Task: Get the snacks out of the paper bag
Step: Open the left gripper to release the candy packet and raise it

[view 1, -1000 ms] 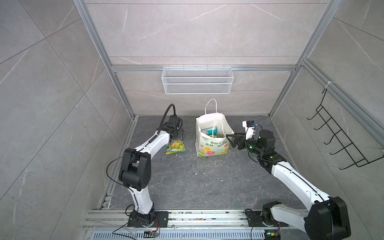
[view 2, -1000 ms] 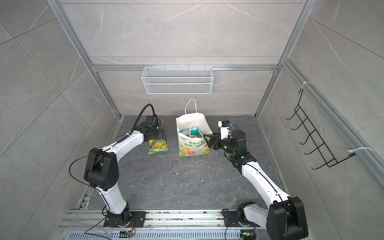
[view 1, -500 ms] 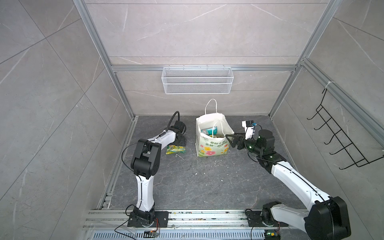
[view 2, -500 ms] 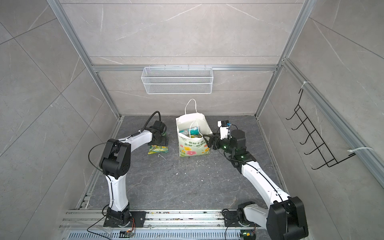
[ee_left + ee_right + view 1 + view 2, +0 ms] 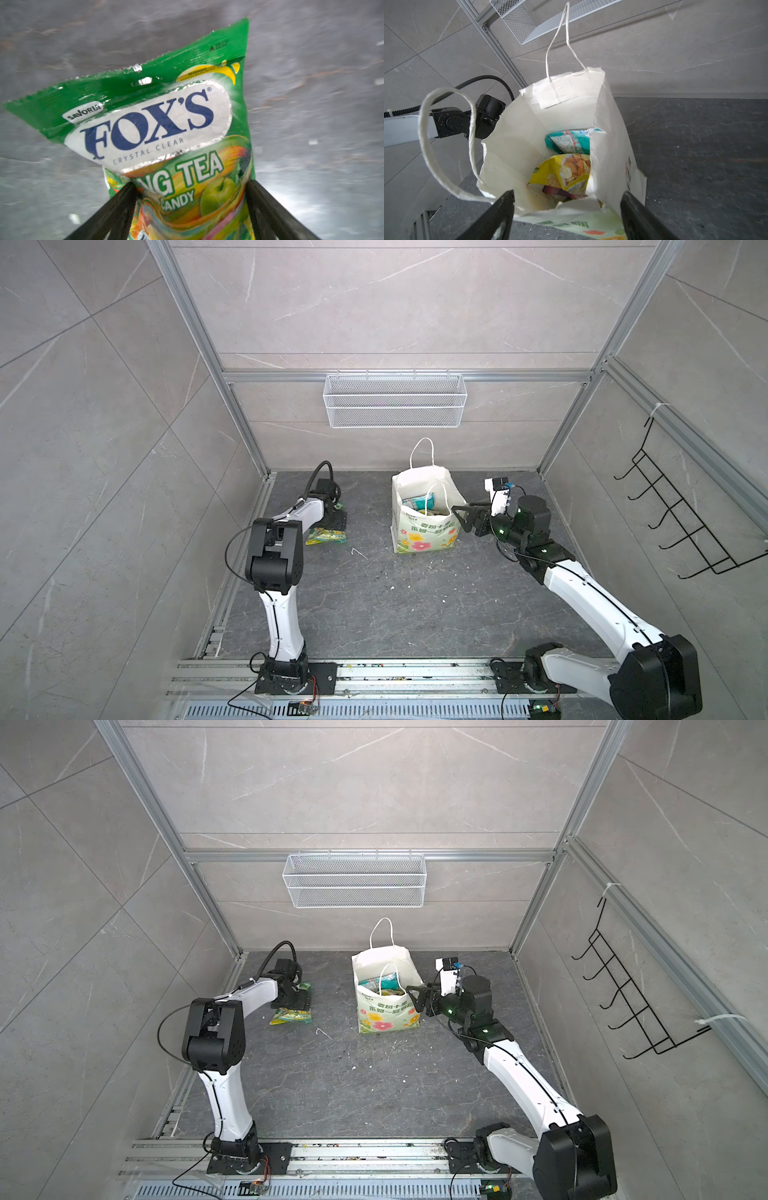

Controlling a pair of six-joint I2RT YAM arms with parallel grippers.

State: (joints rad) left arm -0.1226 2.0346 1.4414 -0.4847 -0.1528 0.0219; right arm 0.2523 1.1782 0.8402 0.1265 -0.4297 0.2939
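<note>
The green FOX'S packet (image 5: 294, 1016) is low over clear floor (image 5: 264, 1014), away from the bag, so I should keep lowering it with my left gripper until it rests there, then let go.
The white flower-print paper bag (image 5: 424, 531) (image 5: 384, 1015) stands open at the back of the floor. Snacks lie inside it: a teal packet (image 5: 569, 141), a yellow packet (image 5: 566, 170) and a dark red one (image 5: 560, 191). My right gripper (image 5: 566, 194) (image 5: 461, 512) is open at the bag's right rim, its jaws astride the near corner. A green FOX'S packet (image 5: 158, 120) (image 5: 326, 536) is low over the floor left of the bag. My left gripper (image 5: 191, 184) (image 5: 334, 519) holds it across its width, its jaws wide apart.
A white wire mesh basket (image 5: 395, 406) hangs on the back wall above the bag. A black hook rack (image 5: 681, 522) is on the right wall. White scraps (image 5: 359, 552) lie on the dark floor. The arms' base rail (image 5: 374, 676) runs along the front.
My left arm has folded its elbow up and drawn the green packet a little toward the left wall. The right arm and the bag have not moved.
</note>
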